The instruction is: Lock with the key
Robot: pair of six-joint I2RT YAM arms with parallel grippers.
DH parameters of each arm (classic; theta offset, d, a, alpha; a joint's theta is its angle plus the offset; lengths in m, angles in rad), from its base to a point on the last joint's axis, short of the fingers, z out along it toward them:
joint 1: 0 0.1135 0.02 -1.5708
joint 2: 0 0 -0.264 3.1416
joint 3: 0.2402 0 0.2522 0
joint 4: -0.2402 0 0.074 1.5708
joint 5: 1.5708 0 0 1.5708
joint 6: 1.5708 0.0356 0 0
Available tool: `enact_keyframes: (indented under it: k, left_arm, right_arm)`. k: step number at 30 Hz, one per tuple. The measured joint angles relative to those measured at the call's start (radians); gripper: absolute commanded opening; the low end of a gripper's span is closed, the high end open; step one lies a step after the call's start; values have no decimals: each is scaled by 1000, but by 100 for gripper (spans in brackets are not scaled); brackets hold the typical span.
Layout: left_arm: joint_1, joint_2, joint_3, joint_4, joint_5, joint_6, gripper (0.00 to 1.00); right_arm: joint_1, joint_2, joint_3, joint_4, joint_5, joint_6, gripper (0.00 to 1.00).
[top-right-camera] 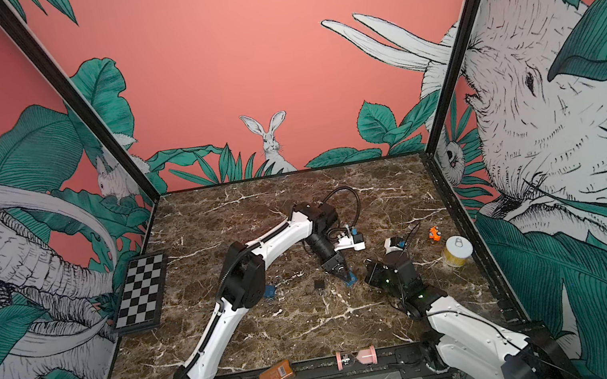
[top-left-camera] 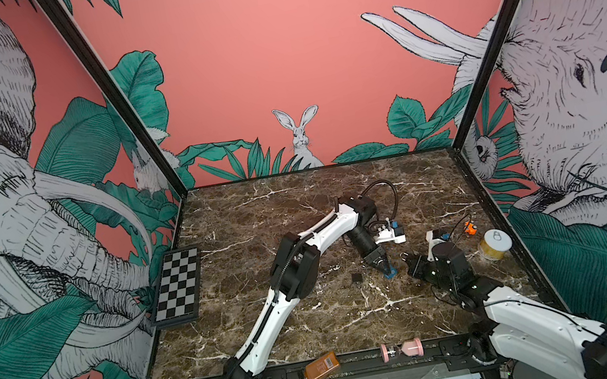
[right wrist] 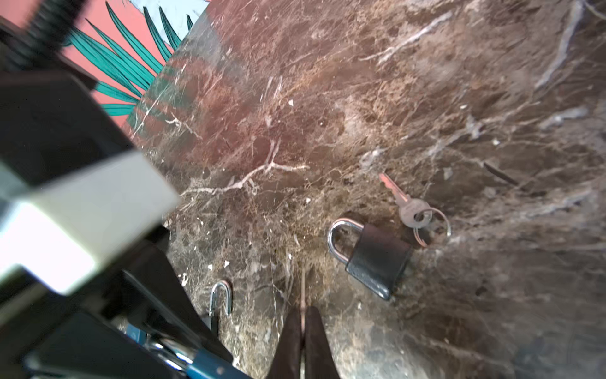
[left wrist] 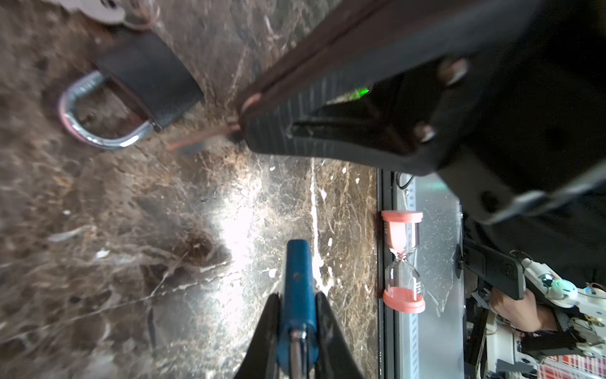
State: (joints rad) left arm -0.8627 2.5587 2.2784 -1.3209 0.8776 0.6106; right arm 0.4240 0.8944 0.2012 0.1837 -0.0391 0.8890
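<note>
My left gripper keeps lowering the blue lock (top-right-camera: 351,278), which is low over clear marble and apart from my right gripper's key, and lets go once the lock rests.
My left gripper (top-left-camera: 385,267) (left wrist: 298,305) is shut on a blue lock (left wrist: 297,279) (top-left-camera: 389,272), low over the marble. The lock's silver shackle end sits between the jaws and its blue body sticks out past them. My right gripper (top-left-camera: 411,264) (right wrist: 304,311) is shut on a thin key (right wrist: 304,290), seen edge-on. In the left wrist view the key blade (left wrist: 196,141) juts from the right fingers, apart from the blue lock. A black padlock (right wrist: 377,259) (top-left-camera: 357,277) lies on the table with a key on a ring (right wrist: 411,211) beside it.
A small silver shackle (right wrist: 219,298) lies near the left gripper. Another blue lock (top-right-camera: 269,292) sits by the left arm's elbow. A chessboard (top-left-camera: 177,284) is at the left edge; a can (top-left-camera: 494,245) and an orange toy (top-left-camera: 469,229) at the right. An hourglass (top-left-camera: 401,349) and an amber bottle (top-left-camera: 320,368) lie on the front rail.
</note>
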Motion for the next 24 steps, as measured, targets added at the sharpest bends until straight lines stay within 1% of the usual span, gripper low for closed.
enact_keyframes:
  k: [9,13,15,17,18,21,24]
  left_arm:
    - [-14,97,131,-21,-92,-27,0]
    - [-18,106,144,-22,-92,-38,1]
    - [-18,106,144,-21,-93,-42,16]
    - [-18,106,144,-19,-97,-44,27]
    - [-18,106,144,-16,-104,-49,30]
    - [-19,108,144,-2,-128,-53,35]
    - [-20,108,153,12,-142,-63,37]
  right_arm:
    - [40,140,-4,162,5,21,0]
    - [54,182,-4,212,11,23,0]
    - [60,209,-4,236,16,25,0]
    - [68,237,-4,255,24,27,0]
    - [72,251,-4,264,27,28,0]
    - [87,286,-6,292,38,36,0]
    - [97,308,-13,314,51,44,0]
